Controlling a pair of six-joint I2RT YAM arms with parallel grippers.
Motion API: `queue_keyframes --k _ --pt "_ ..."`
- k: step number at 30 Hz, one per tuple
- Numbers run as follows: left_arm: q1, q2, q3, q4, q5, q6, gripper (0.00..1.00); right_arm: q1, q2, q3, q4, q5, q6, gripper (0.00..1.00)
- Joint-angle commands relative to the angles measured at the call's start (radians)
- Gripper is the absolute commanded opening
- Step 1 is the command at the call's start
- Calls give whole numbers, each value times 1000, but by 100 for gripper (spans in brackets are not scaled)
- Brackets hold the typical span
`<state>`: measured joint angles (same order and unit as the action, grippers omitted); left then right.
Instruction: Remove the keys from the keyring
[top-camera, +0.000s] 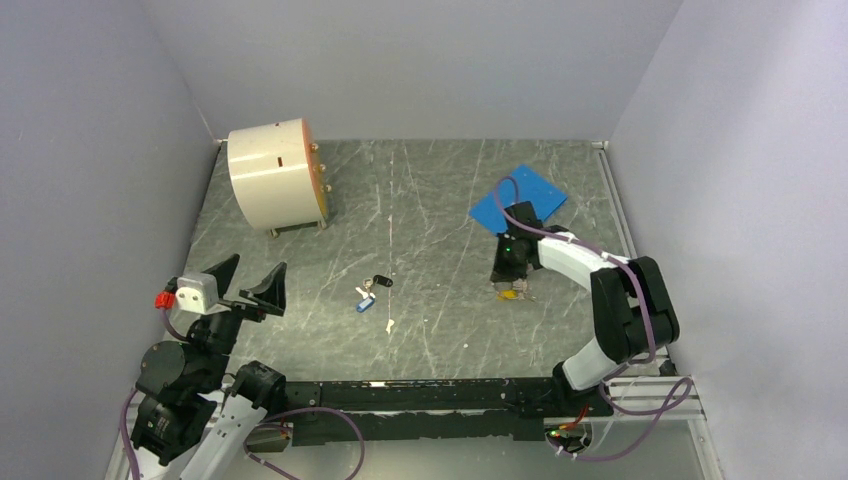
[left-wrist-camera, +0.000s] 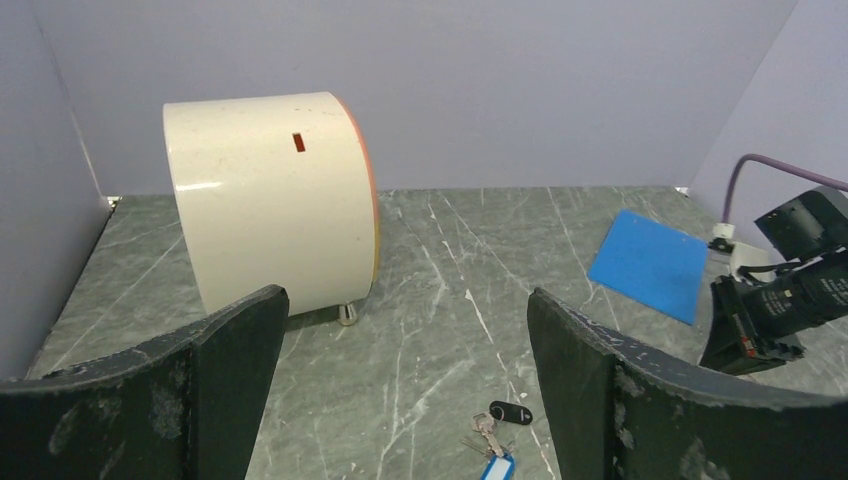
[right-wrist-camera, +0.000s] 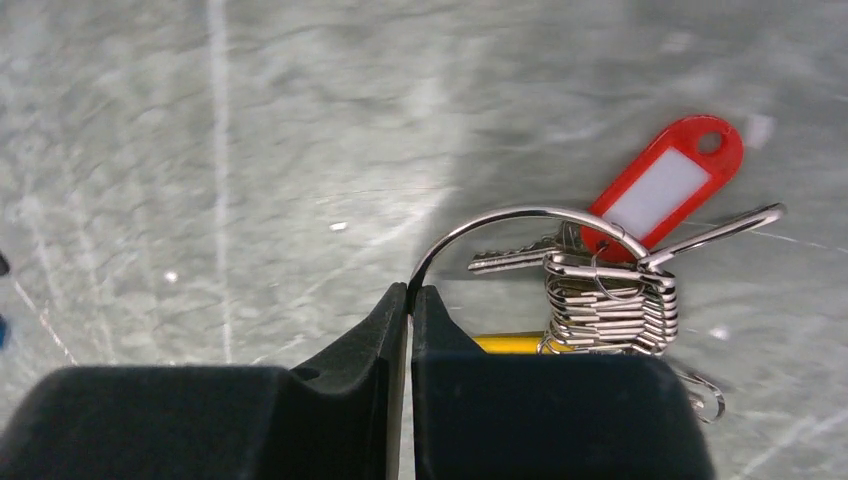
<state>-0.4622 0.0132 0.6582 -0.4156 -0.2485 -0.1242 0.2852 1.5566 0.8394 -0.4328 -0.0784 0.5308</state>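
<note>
My right gripper should keep carrying the keyring until it lies on the tabletop (top-camera: 440, 294) toward the blue tag. It is pinching the keyring's wire (right-wrist-camera: 520, 212), and the tabletop there is clear.
My right gripper (right-wrist-camera: 410, 295) is shut on the thin silvery wire of the keyring (right-wrist-camera: 520, 215), pinching one end of its arc just above the table. On the ring hang a stack of small metal loops (right-wrist-camera: 610, 305), a small silver key (right-wrist-camera: 510, 260) with a red tag (right-wrist-camera: 665, 185), and a yellow tag (right-wrist-camera: 510, 343) half hidden behind my fingers. From above, the right gripper (top-camera: 510, 272) covers most of the bunch (top-camera: 515, 293). My left gripper (top-camera: 250, 285) hovers wide open at the near left, holding nothing.
A separate key with a blue tag (left-wrist-camera: 497, 467) and a black fob (left-wrist-camera: 511, 411) lies mid-table (top-camera: 366, 298). A cream cylinder (top-camera: 275, 175) stands at the back left, and a blue sheet (top-camera: 518, 198) lies at the back right. A white scrap (top-camera: 389, 324) lies nearby. Walls enclose three sides.
</note>
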Motion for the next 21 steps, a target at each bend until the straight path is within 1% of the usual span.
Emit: queue_keyframes --k 1,3,4,10,17,21 --pt "5 18 15 15 28 17 95 102 22 90 -37 17 -41 5" --pt "6 23 15 14 31 15 95 126 8 100 -45 23 -48 1" --pt "6 26 17 13 32 15 95 134 -4 101 -46 22 -50 0" --pt "10 48 20 7 47 14 95 162 -75 111 -54 -29 -76 0" --pt "13 80 24 0 60 12 95 228 -122 159 -34 -98 -87 0" --pt "15 96 27 -5 62 12 95 240 -160 174 17 -177 -67 0"
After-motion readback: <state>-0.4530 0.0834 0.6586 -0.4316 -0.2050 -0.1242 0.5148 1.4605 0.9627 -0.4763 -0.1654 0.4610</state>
